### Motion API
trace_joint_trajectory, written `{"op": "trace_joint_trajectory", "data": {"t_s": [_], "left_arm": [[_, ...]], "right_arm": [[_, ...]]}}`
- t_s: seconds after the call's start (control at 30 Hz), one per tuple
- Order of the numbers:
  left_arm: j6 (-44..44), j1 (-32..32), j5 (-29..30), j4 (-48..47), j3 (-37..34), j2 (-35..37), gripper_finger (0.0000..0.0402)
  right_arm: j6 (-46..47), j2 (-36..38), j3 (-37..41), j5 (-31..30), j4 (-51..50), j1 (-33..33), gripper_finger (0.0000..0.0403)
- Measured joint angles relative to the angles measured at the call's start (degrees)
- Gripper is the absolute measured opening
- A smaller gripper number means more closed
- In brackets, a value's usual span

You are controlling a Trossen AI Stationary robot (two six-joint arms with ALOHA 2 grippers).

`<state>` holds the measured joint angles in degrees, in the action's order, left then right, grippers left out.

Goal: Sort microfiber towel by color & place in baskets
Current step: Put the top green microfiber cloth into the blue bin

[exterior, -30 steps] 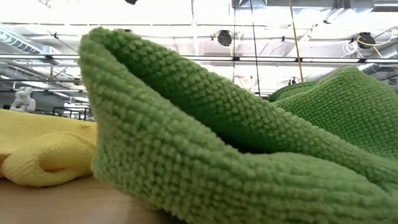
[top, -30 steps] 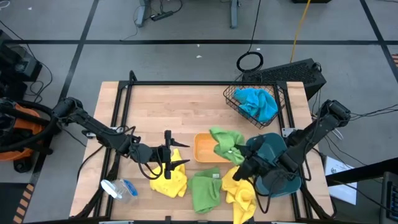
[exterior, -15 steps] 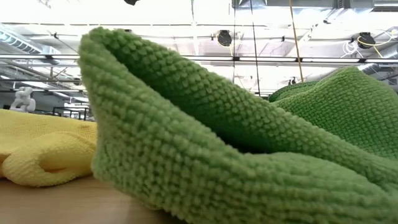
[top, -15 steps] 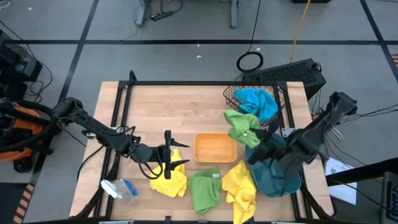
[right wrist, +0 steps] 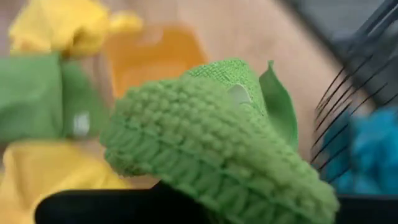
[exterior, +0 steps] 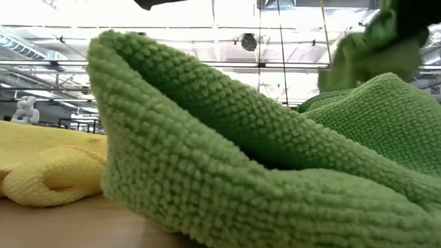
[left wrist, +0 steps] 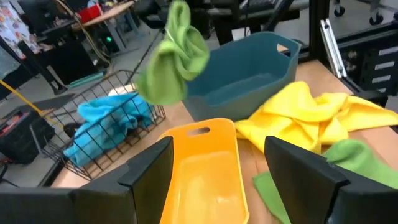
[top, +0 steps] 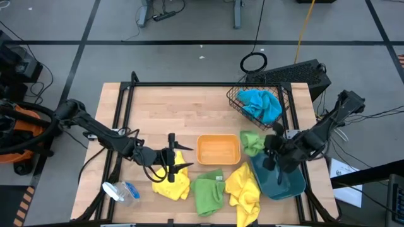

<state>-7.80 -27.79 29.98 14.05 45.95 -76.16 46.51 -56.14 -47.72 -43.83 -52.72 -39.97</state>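
Observation:
The green towel (top: 251, 143) is hanging clear of the teal bin's rim. My right gripper should therefore carry it next until it is above the bin's open bottom (top: 281, 183), then let go.
My right gripper (top: 265, 145) is shut on a green towel (top: 251, 142) above the far left corner of the dark teal bin (top: 281, 180); the left wrist view shows that towel (left wrist: 174, 56) hanging in the air. The orange bin (top: 218, 150) stands bare beside it. A blue towel (top: 260, 104) lies in the black wire basket (top: 237, 101). My left gripper (top: 172, 157) is part open, well above a yellow towel (top: 172, 181). Another green towel (top: 208, 192) and a second yellow towel (top: 245, 192) lie at the near edge. My right gripper pinches the green towel by a bunched upper fold (right wrist: 217, 143); how many layers, I cannot tell. The towel (exterior: 372, 48) is lifted clear and hangs slack beside and below the fingers, over the teal bin's far left corner.
A clear spray bottle (top: 120, 191) lies on the near left of the table. A black frame (top: 189, 84) runs along the far and left sides. The far left part of the tabletop (top: 170, 113) is bare wood.
My right gripper lifted the green towel off the orange bin, swung it sideways and lowered it. It now holds the towel over the teal bin's far left corner. The orange bin is left bare.

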Motion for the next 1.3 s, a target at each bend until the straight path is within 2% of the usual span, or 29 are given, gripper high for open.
{"op": "trace_joint_trajectory", "data": {"t_s": [0.17,0.4,0.57,0.77,0.87,1.1,1.3], "left_arm": [[0.02,0.57,-0.48,2.13,0.02,-2.48,0.0258],[0.1,1.46,-2.53,3.01,0.0,-4.92,0.0258],[2.97,1.47,-3.8,3.13,0.0,-6.03,0.0258],[6.1,1.36,-12.46,4.3,0.02,-8.62,0.0258],[7.51,0.92,-14.95,6.74,0.02,-10.92,0.0258],[7.54,0.15,-15.1,13.11,0.02,-18.36,0.0258],[9.43,0.13,-16.83,15.6,0.04,-22.55,0.0258]], "right_arm": [[5.8,-2.72,2.19,6.97,-0.42,0.0,0.0036],[9.84,-4.55,2.22,12.51,-1.45,-1.71,0.0036],[18.36,-4.54,2.21,17.39,-6.78,-3.81,0.0036],[25.58,-6.01,2.23,17.82,-9.72,-5.47,0.0039],[27.37,-7.96,2.23,19.54,-9.81,-5.53,0.0058],[28.08,-14.34,2.23,26.23,-9.75,-5.53,0.0137],[28.05,-18.51,2.23,29.08,-9.56,-5.53,0.0191]]}}
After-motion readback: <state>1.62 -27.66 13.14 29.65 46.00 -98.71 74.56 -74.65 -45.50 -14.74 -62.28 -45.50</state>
